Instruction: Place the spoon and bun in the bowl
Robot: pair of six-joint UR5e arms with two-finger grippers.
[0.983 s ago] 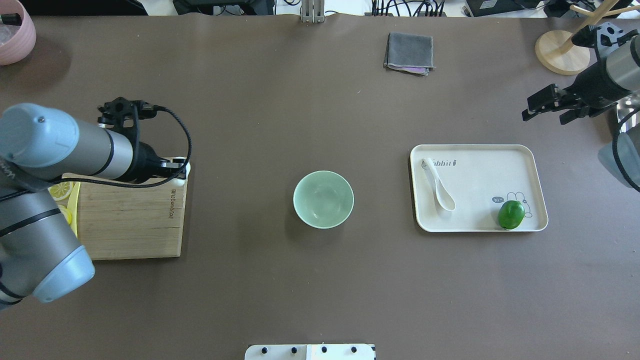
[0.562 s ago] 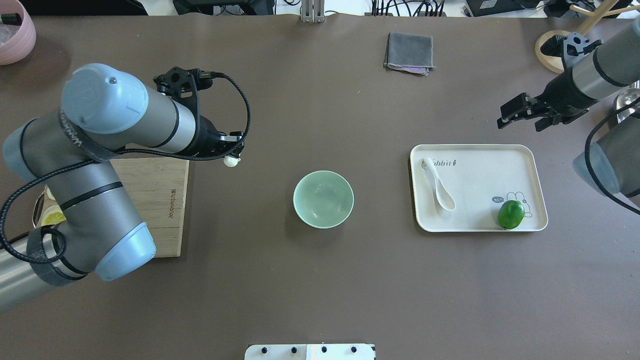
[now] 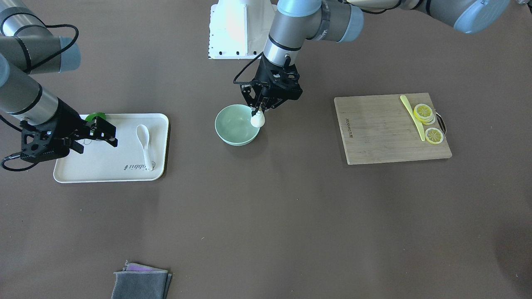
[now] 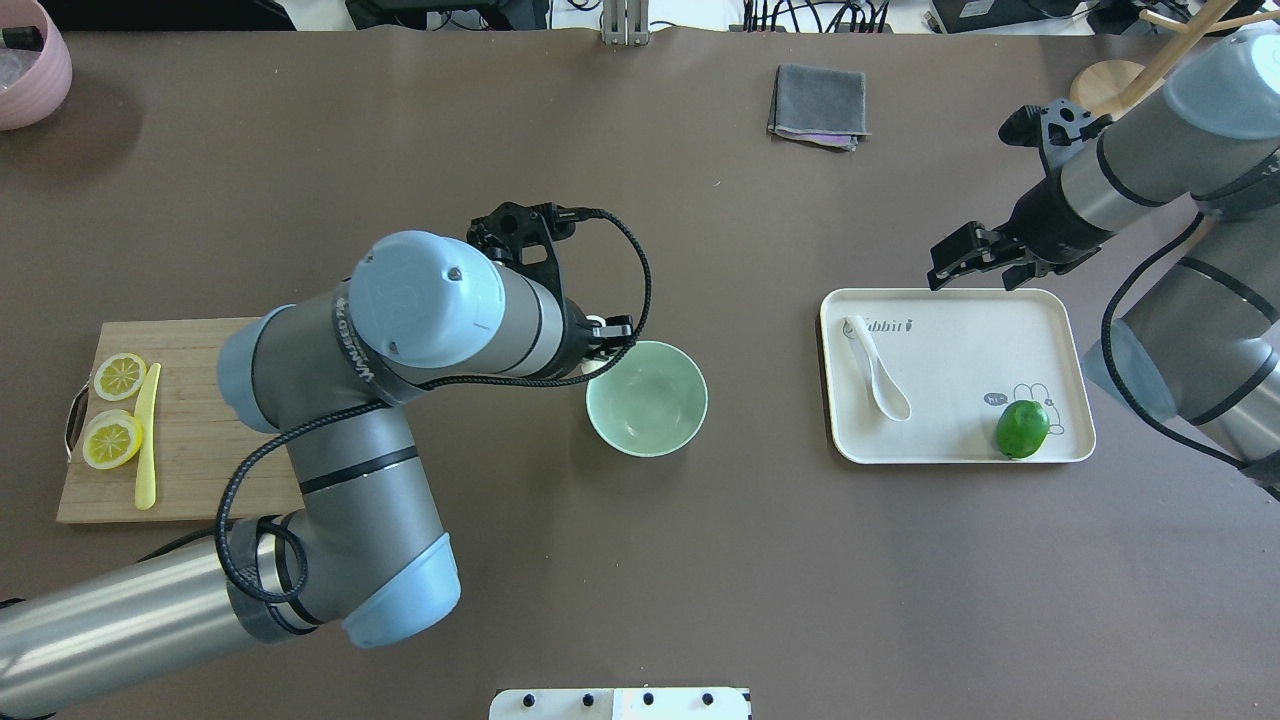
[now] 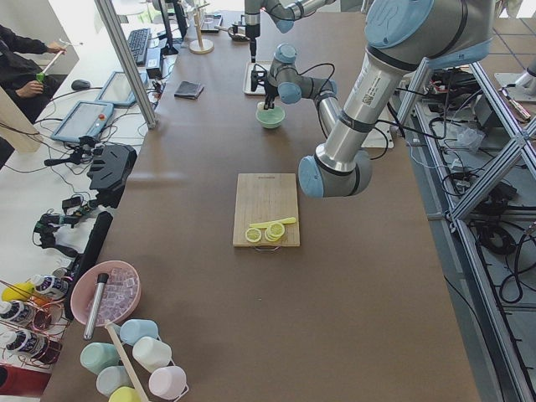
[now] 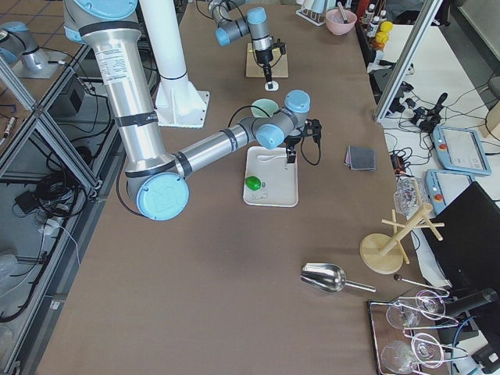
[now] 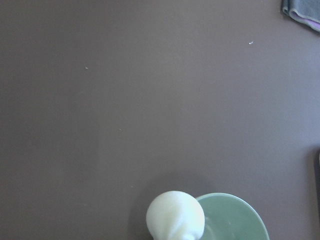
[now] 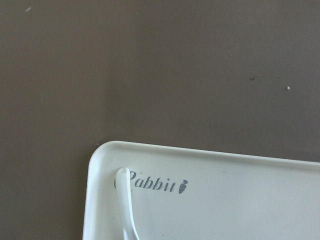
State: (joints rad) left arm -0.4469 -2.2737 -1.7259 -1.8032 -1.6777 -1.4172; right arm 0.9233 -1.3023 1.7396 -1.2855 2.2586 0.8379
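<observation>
The spoon's length is about the same as the width of the bowl (image 3: 236,125). The spoon's handle (image 3: 148,159) will therefore lean over the bowl's rim when I lower the spoon in.
The pale mint-green bowl (image 4: 647,398) stands at the table's middle and also shows in the front view (image 3: 235,124). My left gripper (image 3: 258,111) is shut on the white bun (image 3: 257,120) and holds it just above the bowl's rim on my left side. The left wrist view shows the bun (image 7: 175,215) beside the bowl's rim (image 7: 235,210). The white spoon (image 4: 878,370) lies on the cream tray (image 4: 960,298), scoop toward me. My right gripper (image 4: 965,268) is open and empty, above the tray's far edge. The right wrist view shows the spoon's handle (image 8: 124,200).
A green lime (image 4: 1022,428) lies in the tray's near right corner. A wooden cutting board (image 4: 220,440) with lemon slices (image 4: 112,440) and a yellow knife (image 4: 146,435) is at the left. A grey cloth (image 4: 818,105) lies at the back, a pink bowl (image 4: 25,60) at the far left corner.
My left arm has carried the bun from the cutting board rightward to the bowl's rim. My right arm has moved left toward the tray's far edge, still open.
</observation>
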